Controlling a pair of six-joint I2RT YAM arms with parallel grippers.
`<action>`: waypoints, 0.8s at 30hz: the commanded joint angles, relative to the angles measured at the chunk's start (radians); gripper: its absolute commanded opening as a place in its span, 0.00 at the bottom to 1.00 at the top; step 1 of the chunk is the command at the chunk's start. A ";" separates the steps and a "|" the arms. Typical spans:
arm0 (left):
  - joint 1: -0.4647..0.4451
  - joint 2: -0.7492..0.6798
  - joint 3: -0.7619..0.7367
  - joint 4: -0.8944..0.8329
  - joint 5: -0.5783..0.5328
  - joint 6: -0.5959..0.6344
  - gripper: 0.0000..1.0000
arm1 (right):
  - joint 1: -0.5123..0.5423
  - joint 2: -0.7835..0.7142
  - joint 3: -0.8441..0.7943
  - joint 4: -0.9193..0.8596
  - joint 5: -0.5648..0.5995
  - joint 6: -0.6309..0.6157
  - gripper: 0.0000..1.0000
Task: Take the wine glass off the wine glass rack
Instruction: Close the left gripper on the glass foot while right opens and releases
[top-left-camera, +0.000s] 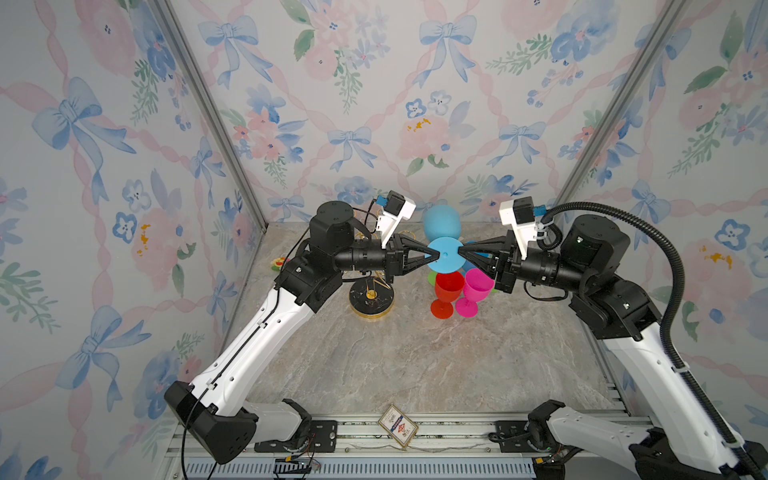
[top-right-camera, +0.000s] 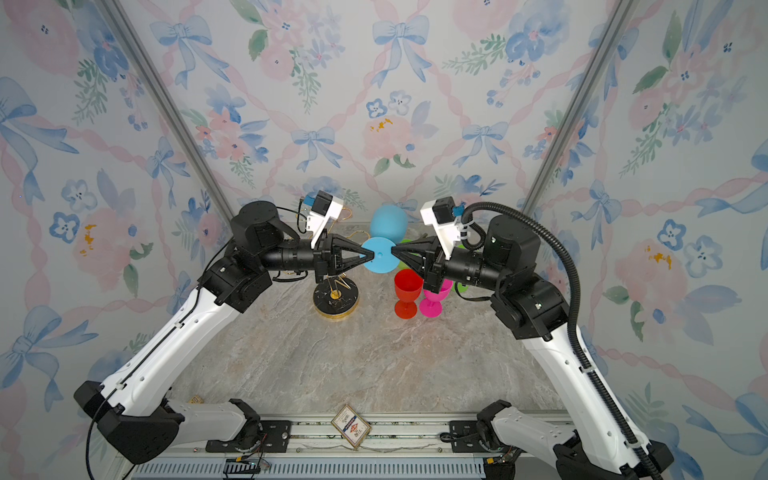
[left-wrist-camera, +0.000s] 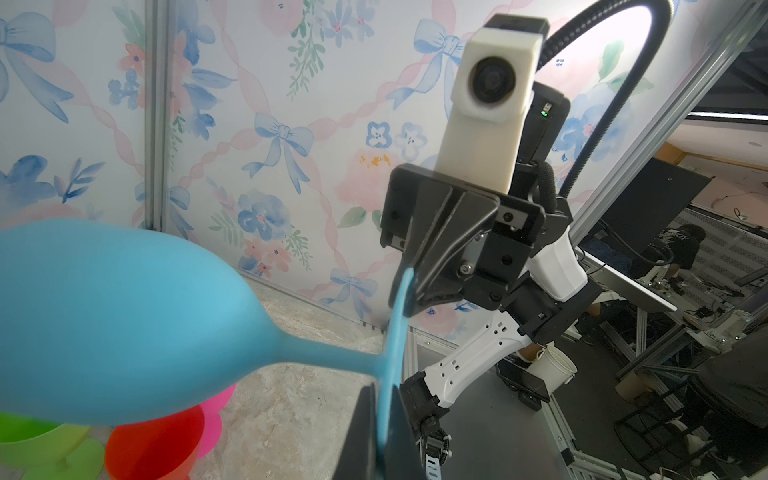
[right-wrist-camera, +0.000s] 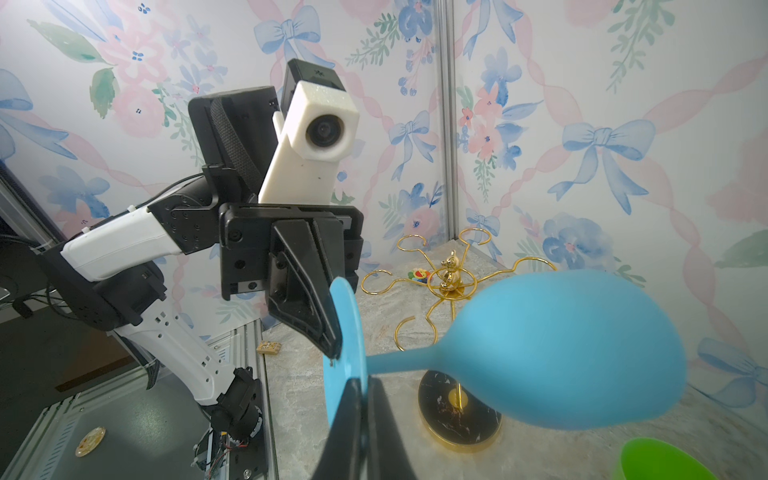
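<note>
Both grippers are on the blue wine glass's foot, and the glass's bowl is tipped outward. My left gripper should turn the glass upright so that my right gripper takes the glass's rim.
The blue wine glass lies tilted in the air, bowl toward the back wall, its round foot facing the camera. My left gripper is shut on the foot's left edge, seen close in the left wrist view. My right gripper is shut on the opposite edge. The wine glass rack, gold wire with a black base, stands below my left arm, and the looped arms in view are empty.
A red glass and a pink glass stand upright on the marble table right of the rack, with a green glass behind them. A small card lies on the front rail. Patterned walls close three sides.
</note>
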 joint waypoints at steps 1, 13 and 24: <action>-0.006 0.008 0.035 0.013 0.011 -0.002 0.00 | -0.008 -0.005 -0.018 -0.007 0.006 0.006 0.09; -0.005 -0.004 0.030 0.014 -0.013 0.035 0.00 | -0.027 -0.012 -0.012 -0.061 0.026 0.049 0.49; -0.017 -0.084 -0.059 0.014 -0.196 0.226 0.00 | -0.104 -0.063 0.027 -0.122 0.083 0.201 0.73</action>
